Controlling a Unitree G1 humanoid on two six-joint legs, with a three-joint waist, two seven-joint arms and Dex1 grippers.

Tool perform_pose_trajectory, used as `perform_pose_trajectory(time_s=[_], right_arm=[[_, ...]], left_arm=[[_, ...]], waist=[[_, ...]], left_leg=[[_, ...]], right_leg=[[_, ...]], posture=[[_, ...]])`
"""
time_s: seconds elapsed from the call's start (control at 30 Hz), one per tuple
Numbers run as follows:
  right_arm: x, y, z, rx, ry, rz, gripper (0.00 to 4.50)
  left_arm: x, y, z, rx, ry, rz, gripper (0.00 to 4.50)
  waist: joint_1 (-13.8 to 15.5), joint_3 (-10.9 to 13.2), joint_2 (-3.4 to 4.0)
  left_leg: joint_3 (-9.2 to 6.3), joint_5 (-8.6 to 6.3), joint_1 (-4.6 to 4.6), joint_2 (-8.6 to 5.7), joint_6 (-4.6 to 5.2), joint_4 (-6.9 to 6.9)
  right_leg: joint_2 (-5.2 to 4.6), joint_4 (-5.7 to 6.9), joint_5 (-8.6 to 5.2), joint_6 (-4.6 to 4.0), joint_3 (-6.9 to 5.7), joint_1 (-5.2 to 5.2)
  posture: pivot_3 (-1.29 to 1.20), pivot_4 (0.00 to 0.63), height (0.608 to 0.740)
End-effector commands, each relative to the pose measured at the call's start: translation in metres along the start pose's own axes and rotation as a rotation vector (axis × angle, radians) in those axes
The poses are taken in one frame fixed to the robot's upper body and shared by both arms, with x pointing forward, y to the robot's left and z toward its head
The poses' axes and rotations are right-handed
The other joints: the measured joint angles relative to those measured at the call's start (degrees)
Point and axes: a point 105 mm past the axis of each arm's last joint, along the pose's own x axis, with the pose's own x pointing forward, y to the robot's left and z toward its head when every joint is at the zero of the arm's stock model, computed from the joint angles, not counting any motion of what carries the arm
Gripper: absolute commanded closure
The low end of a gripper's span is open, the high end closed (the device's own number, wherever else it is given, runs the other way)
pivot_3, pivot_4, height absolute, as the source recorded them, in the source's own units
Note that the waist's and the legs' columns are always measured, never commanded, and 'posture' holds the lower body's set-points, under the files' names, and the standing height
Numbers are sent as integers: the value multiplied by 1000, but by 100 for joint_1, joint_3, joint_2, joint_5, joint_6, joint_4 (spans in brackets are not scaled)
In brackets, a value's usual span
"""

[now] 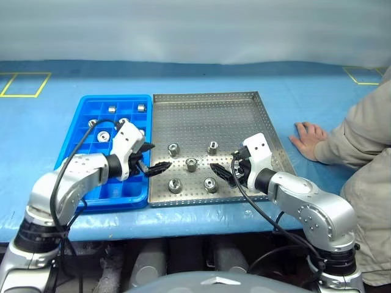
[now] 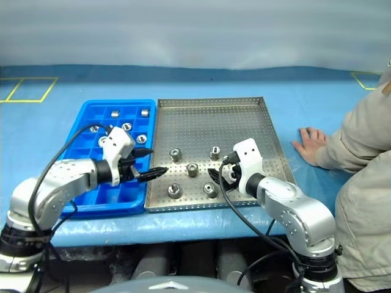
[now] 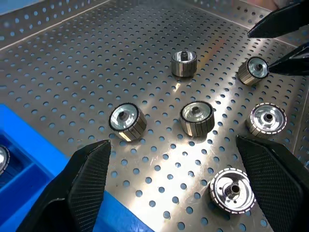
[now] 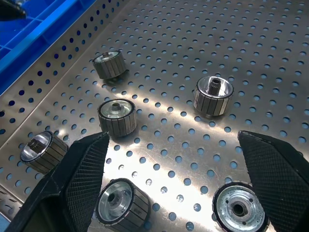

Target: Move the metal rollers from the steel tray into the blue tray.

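My left gripper should keep reaching for the far metal roller (image 1: 173,149) beside the blue tray, which sits clear of its neighbours, until its fingers close on the roller's sides (image 3: 131,126).
The steel tray (image 1: 263,104) lies mid-table with several metal rollers (image 1: 191,163) scattered on its near half. Left of it, touching, is the blue tray (image 1: 82,113), where a few rollers (image 1: 112,108) sit in far compartments. My left gripper (image 1: 155,157) hovers open over the seam between the two trays, pointing toward the rollers, nothing between its fingers (image 3: 89,179). My right gripper (image 1: 221,171) is open and empty above the steel tray's near right part, just right of a roller (image 1: 211,184). In the right wrist view, rollers (image 4: 116,117) lie ahead of its fingers (image 4: 270,174).
A person's hand (image 1: 308,135) rests flat on the blue table cover just right of the steel tray, with the sleeve (image 1: 360,131) to its right. Yellow floor-tape squares (image 1: 24,84) mark the far corners. The steel tray's far half is bare.
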Motion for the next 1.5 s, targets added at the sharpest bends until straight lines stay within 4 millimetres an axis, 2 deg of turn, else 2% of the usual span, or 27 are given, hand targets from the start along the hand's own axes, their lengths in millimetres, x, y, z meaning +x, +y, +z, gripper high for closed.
perform_pose_trajectory(time_s=[0.03, 0.13, 0.2, 0.3, 0.6, 0.7, 0.83, 0.93, 1.03, 1.17, 1.27, 1.4, 1.5], right_arm=[[-1, 2, 10, -18, -48, 1, 0], [1, 6, 10, -13, -59, 5, 0], [2, 7, 10, -12, -63, 4, 0], [0, 9, 8, 4, -75, -10, 0], [-5, 11, 1, 52, -97, -57, 0], [-6, 11, 1, 56, -100, -61, 0], [-5, 10, 1, 61, -104, -67, 0], [-4, 10, 2, 65, -106, -69, 0], [-2, 11, 3, 68, -109, -64, 0], [0, 13, 4, 65, -110, -51, 0], [0, 13, 5, 62, -109, -47, 0], [1, 15, 4, 57, -99, -35, 0], [5, 19, 4, 31, -91, -4, 0]], left_arm=[[16, 14, 14, 37, 42, 13, 25], [38, 25, 18, 104, 116, -18, 25], [46, 28, 17, 124, 145, -39, 25], [61, 34, 5, 196, 230, -95, 25], [73, 45, -22, 192, 376, -168, 25], [74, 45, -26, 194, 406, -182, 571], [74, 40, -30, 200, 436, -216, 1906], [71, 38, -41, 216, 495, -230, 2786], [68, 37, -43, 231, 507, -235, 2788], [66, 47, -14, 179, 348, -114, 2788], [52, 61, 11, 119, 201, 62, 2788], [13, 91, 31, 106, -4, 471, 2788], [-22, 104, 28, 21, -124, 749, 2788]], waist=[[-6, -1, 0], [-37, -1, 0], [-61, -1, 0], [-96, -1, 0], [-207, -1, 0], [-236, -1, 0], [-298, -1, 0], [-323, -2, 0], [-325, -3, 1], [-324, -2, 1], [-318, -1, 0], [-316, -3, 1], [-280, -3, 0]], left_leg=[[0, 0, 0, -2, 1, 1], [6, 2, 0, -20, 4, 2], [9, 1, 0, -31, 5, -1], [13, 1, -3, -29, 6, -6], [28, -4, -10, -5, 14, -2], [32, -5, -10, -4, 16, 3], [35, -5, -8, -3, 17, 4], [34, -6, -8, -2, 18, 3], [35, -6, -6, -2, 18, 3], [37, -6, -5, 0, 18, 5], [35, -6, -13, 1, 18, 7], [37, -8, -12, 1, 22, 7], [42, -9, -7, 1, 23, 5]], right_leg=[[0, 0, 2, 3, 1, 2], [1, -1, 7, 12, 8, 1], [1, -1, 8, 13, 13, -3], [4, 0, 9, 8, 19, -11], [3, -1, 8, 13, 35, -20], [3, 0, 9, 18, 39, -20], [3, 2, 10, 19, 43, -20], [4, 2, 10, 19, 43, -20], [4, 3, 10, 19, 44, -19], [4, 6, 12, 22, 48, -19], [3, 6, 13, 24, 49, -24], [-1, 5, 17, 23, 58, -25], [-5, 5, 30, 2, 64, -21]], posture=[[-5, 150, 740], [-24, 150, 740], [-37, 150, 740], [-68, 150, 740], [-125, 150, 740], [-127, 150, 740], [-127, 150, 740], [-111, 150, 740], [-101, 150, 740], [-88, 150, 740], [-80, 150, 740], [-46, 150, 740], [6, 150, 740]])
